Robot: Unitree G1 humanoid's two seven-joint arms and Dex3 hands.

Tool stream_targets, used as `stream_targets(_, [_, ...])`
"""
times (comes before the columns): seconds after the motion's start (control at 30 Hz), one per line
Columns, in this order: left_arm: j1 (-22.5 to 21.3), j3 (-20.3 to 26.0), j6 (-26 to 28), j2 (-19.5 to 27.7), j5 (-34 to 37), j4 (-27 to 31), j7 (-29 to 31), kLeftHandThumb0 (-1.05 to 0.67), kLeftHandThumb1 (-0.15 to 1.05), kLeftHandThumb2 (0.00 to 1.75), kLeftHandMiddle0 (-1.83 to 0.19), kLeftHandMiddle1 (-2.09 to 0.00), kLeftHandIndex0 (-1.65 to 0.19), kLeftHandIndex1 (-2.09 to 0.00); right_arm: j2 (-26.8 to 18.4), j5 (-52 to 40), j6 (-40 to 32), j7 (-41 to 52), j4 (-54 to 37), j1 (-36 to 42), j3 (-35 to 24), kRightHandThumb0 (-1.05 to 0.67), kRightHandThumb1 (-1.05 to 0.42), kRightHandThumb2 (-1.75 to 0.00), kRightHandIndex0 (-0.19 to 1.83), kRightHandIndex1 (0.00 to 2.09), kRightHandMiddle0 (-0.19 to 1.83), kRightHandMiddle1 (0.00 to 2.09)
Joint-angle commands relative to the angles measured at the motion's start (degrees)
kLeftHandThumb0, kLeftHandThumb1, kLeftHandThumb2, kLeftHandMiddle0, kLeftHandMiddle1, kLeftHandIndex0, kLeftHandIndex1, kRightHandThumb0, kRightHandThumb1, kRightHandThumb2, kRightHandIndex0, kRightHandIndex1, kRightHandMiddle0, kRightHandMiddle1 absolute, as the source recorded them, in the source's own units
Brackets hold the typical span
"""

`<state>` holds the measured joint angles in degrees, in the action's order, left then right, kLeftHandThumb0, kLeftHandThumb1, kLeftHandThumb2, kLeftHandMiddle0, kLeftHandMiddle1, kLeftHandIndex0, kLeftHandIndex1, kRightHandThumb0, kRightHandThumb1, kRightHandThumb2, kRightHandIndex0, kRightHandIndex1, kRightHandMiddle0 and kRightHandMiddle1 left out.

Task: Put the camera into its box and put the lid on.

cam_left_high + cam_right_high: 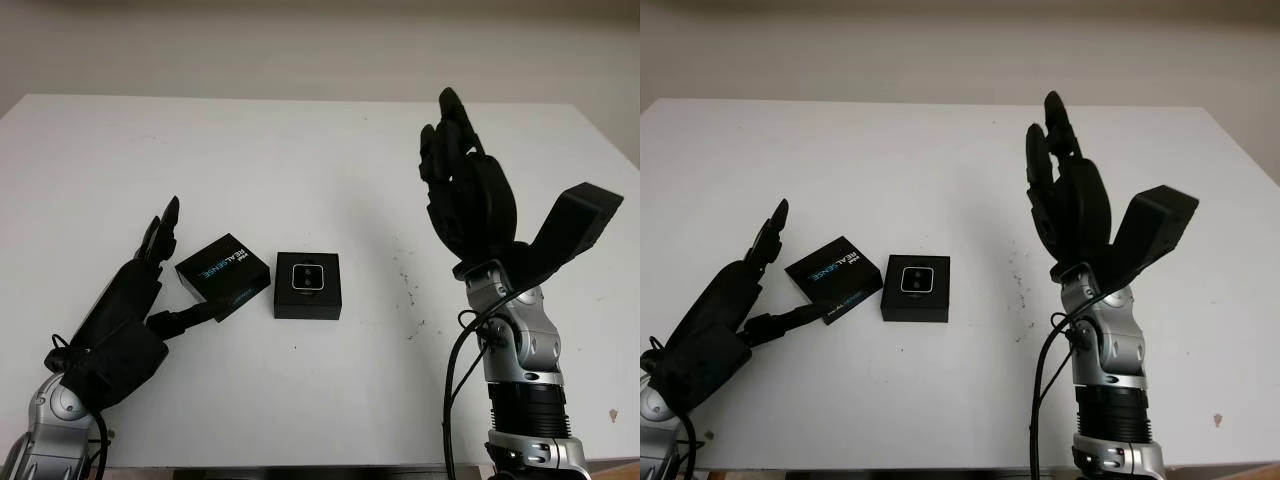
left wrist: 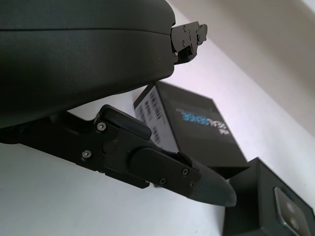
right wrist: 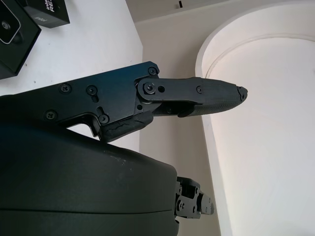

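Observation:
I expect the black lid (image 1: 222, 267) to slide down over the sides of the small black box when I lower the lid, because the lid has deep sides (image 1: 243, 298) about as tall as the box.
The small black box (image 1: 300, 306) sits open at mid-table, and the silver-faced camera (image 1: 307, 277) lies inside it. Just left of it is the black lid (image 1: 223, 272) with blue and white lettering, turned at an angle. My left hand (image 1: 180, 268) is open at the lid's left corner, its thumb (image 1: 195, 317) reaching along the lid's near edge. In the left wrist view the lid (image 2: 197, 123) lies just beyond the thumb (image 2: 162, 169), with the box (image 2: 261, 191) further on. My right hand (image 1: 500, 170) is open, raised well above the table on the right.
The white table (image 1: 300, 150) stretches wide behind and to both sides of the box. A few small dark specks (image 1: 410, 290) mark its surface right of the box. A pale wall runs behind the far edge.

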<state>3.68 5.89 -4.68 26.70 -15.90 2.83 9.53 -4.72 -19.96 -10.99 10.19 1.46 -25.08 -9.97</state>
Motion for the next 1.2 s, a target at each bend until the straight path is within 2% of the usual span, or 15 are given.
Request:
stream_targets(0.0, [-0.8,-0.9,0.4,-0.3,-0.3,-0.9,0.0,-0.86,0.93,0.04,0.19,0.0,0.19,0.0,-0.2,0.0,-0.1,-0.2,-0.4,-0.3,-0.2,-0.74,-1.05,-0.38,-0.19,0.02,-0.16,0.04])
stream_targets(0.3, [-3.1,-3.4,2.8,-2.0,-2.4,-4.2,-2.7,-0.88,0.93,0.05,0.18,-0.04,0.19,0.0,-0.5,1.6,-0.1,-0.8,-0.4,0.8,0.4,-0.73,-1.05,-0.31,-0.16,0.04,-0.08,0.08])
stream_targets(0.4, [-4.0,-3.7,3.1,-3.4,-3.3,-5.9,-5.6,-0.81,0.91,0.05,0.19,-0.03,0.19,0.0,-0.5,1.9,0.3,-0.6,-0.3,1.0,0.5,-0.74,-1.05,-0.32,-0.17,0.04,-0.08,0.08])
stream_targets(0.6, [-6.2,-4.1,-1.6,-4.8,-4.2,-11.6,-11.3,-0.72,0.89,0.05,0.16,-0.05,0.19,0.0,-0.5,2.5,-0.2,-0.8,-0.8,1.5,0.7,-0.73,-1.05,-0.33,-0.15,0.05,-0.05,0.09])
stream_targets(0.77, [-7.0,-4.2,-5.5,-5.3,-4.1,-14.8,-14.1,-0.66,0.87,0.05,0.02,-0.09,0.13,-0.04,-0.6,2.8,-0.5,-0.7,-0.9,1.8,0.9,-0.7,-1.05,-0.34,-0.16,0.05,-0.06,0.08])
stream_targets(0.97, [-7.1,-4.3,-10.4,-3.1,-3.1,-16.9,-12.1,-0.61,0.84,0.04,-0.15,-0.11,-0.05,-0.12,-0.7,3.3,-0.7,-0.9,-1.1,1.8,0.9,-0.7,-1.05,-0.36,-0.16,0.05,-0.06,0.07])
stream_targets(1.07, [-7.0,-4.5,-14.1,-1.1,-2.8,-18.0,-10.1,-0.57,0.82,0.05,-0.2,-0.1,-0.18,-0.13,-0.8,3.5,-0.3,-0.8,-0.8,1.7,0.8,-0.7,-1.05,-0.37,-0.17,0.05,-0.06,0.07])
stream_targets(1.17, [-6.5,-4.4,-15.2,0.1,-1.2,-17.5,-7.0,-0.53,0.8,0.04,-0.21,-0.1,-0.25,-0.14,-0.9,4.3,-0.9,-1.6,-0.8,1.5,0.9,-0.72,-1.05,-0.36,-0.16,0.05,-0.04,0.08])
